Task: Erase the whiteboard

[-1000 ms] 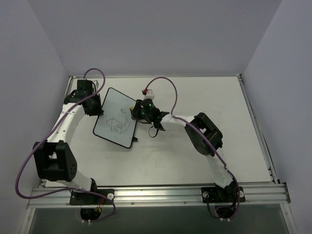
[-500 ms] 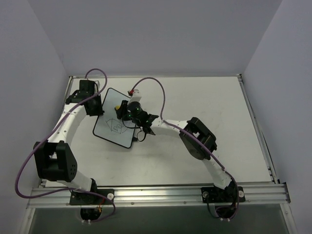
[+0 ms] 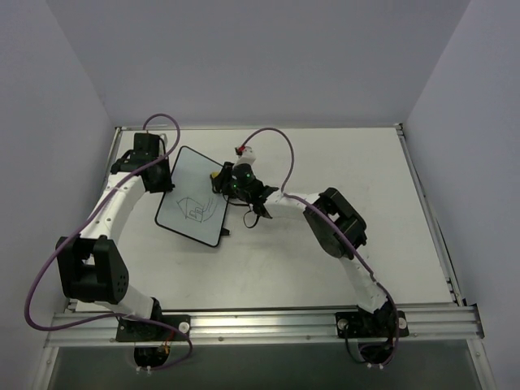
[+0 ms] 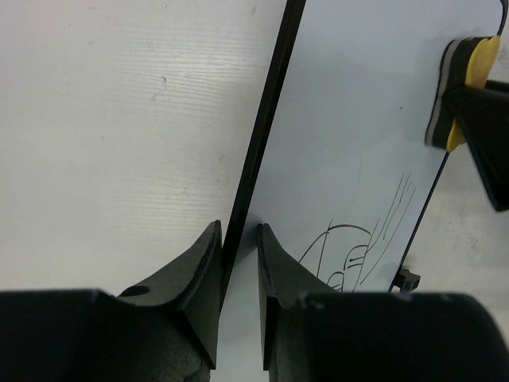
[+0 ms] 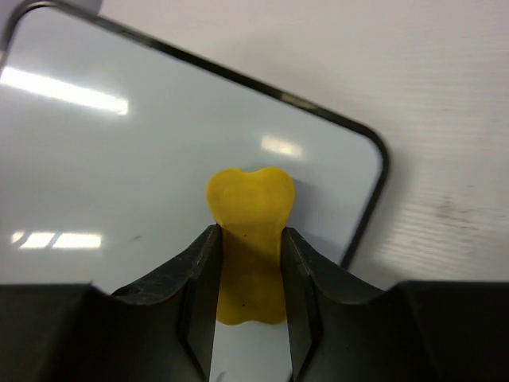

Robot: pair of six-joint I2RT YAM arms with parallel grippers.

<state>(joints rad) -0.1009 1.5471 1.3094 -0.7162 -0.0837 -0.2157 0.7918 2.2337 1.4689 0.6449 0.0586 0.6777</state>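
I should sweep the eraser back over the near half (image 3: 197, 210) with my right gripper, because the eraser sits by the whiteboard's clean far corner (image 3: 215, 174), away from the line drawing.
The whiteboard (image 3: 191, 195) is held tilted up off the table at the back left, white with a thin black rim and a black line drawing (image 3: 195, 210) on its near half. My left gripper (image 4: 238, 239) is shut on the whiteboard's (image 4: 358, 143) left rim. My right gripper (image 5: 248, 239) is shut on the small yellow eraser (image 5: 250, 239) and holds it on the whiteboard (image 5: 143, 143) near its far right corner. The eraser (image 3: 214, 175) and right gripper (image 3: 223, 180) show in the top view too, the eraser (image 4: 469, 87) also in the left wrist view.
The white table (image 3: 325, 260) is walled at the back and both sides. A metal rail (image 3: 268, 325) runs along the near edge with both arm bases. Purple cables (image 3: 276, 142) loop above the arms.
My right gripper with the eraser swept left across the board, then back right to the far right corner. Some lines at the drawing's upper right are gone. The left gripper has not moved.
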